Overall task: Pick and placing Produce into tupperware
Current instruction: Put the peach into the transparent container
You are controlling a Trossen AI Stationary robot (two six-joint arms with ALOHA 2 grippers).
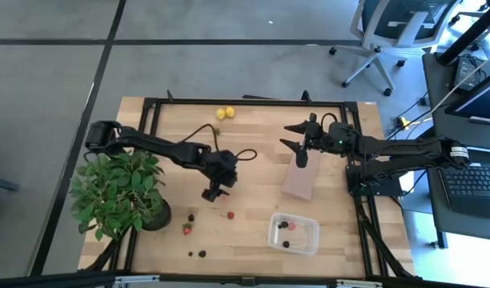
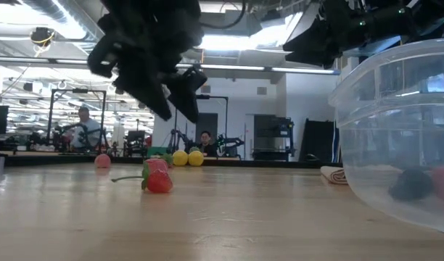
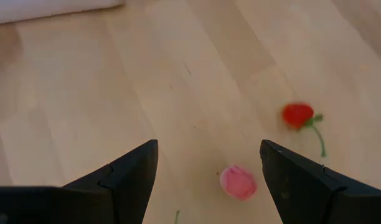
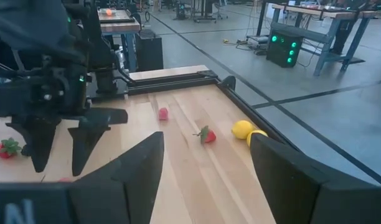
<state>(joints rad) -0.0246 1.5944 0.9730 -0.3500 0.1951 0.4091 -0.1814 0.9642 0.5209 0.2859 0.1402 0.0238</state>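
Note:
The pink-red piece point(image 3: 238, 182) is under the open fingers' gap point(image 3: 209, 167) and clear of the strawberry. My left gripper should go on down until the fingers are on both sides of the piece, before it closes.
The produce lies scattered on the wooden table: a pink-red piece point(image 3: 238, 182) and a stemmed red strawberry point(image 3: 297, 115) below my left gripper point(image 3: 209, 146), dark berries point(image 1: 191, 217) near the plant, and two yellow lemons point(image 1: 225, 113) at the far edge. My left gripper point(image 1: 213, 194) hangs open above the table, touching nothing. The clear tupperware point(image 1: 293, 232) stands near the table's near edge with dark and red pieces point(image 2: 410, 185) in it. My right gripper point(image 1: 293, 142) is open in the air, above the far end of the brown cloth.
A leafy potted plant point(image 1: 117, 192) stands at the table's left near corner. A flat brown cloth point(image 1: 299, 180) lies right of centre, below my right gripper. A black frame runs along the table's edges. People and benches show in the room behind.

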